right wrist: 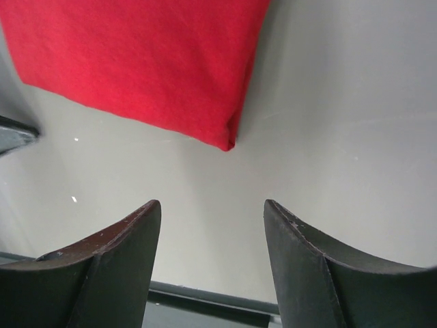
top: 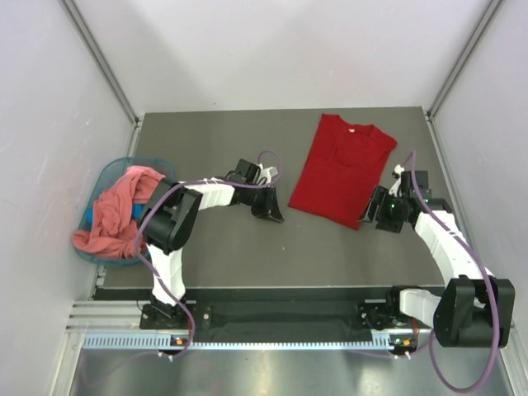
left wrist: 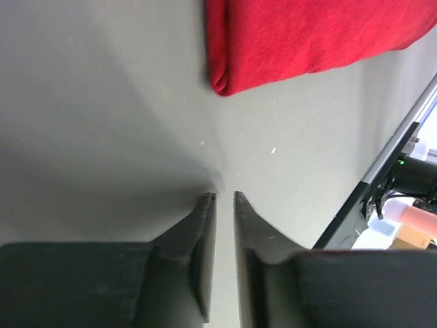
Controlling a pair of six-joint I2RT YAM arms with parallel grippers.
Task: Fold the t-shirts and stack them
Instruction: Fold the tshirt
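Next, my left gripper pinches the hem corner [top: 291, 205] beside it and pulls the shirt straight, because the deep red t-shirt's hem [top: 325, 216] lies slanted to the table's near edge.
The deep red t-shirt [top: 342, 169] lies flat on the table, folded lengthwise, its white neck label at the far end. The salmon-pink t-shirt [top: 115, 213] is crumpled in the teal basket [top: 101, 181] at the left. My left gripper [top: 272, 211] rests low just left of the red shirt's near-left corner. In the left wrist view [left wrist: 223, 198] its jaws are almost together with nothing between them, and the red shirt [left wrist: 307, 34] lies ahead. My right gripper [top: 369, 216] is open and empty by the shirt's near-right corner. In the right wrist view [right wrist: 212, 205] the red shirt [right wrist: 136, 55] lies just ahead.
The dark grey table [top: 223, 247] is walled by white panels at the left, back and right. The basket overhangs the table's left edge. The arm bases and a rail [top: 272, 318] run along the near edge.
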